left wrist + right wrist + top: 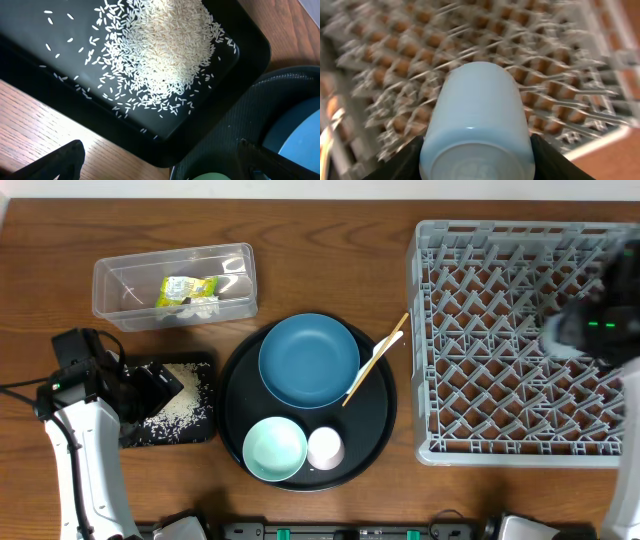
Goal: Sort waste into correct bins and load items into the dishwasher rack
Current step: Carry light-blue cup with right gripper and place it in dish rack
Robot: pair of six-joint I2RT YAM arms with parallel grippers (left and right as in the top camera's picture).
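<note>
The pale blue cup (556,341) is above free pegs of the dishwasher rack (594,388), so my right gripper should now lower the cup and let go once the pegs hold it up.
The rice heap (165,45) lies in the shallow black tray (200,428), also seen in the left wrist view (250,45). My left gripper (162,167) is open and empty above the tray's near edge. The snack wrapper (187,288) lies in the clear tub (115,280). The blue bowl (310,360), mint-green bowl (274,448), pink cup (325,448), chopstick (372,365) and white utensil (388,340) rest on the round black tray (385,415). My right gripper (477,160) is shut on the pale blue cup (477,110), upside down over the dishwasher rack (500,330).
The round black tray's rim (235,130) lies right beside the rice tray, with the blue bowl (300,130) and mint-green bowl (212,176) at the edge of the left wrist view. The right wrist view is motion-blurred over the rack's pegs (545,50).
</note>
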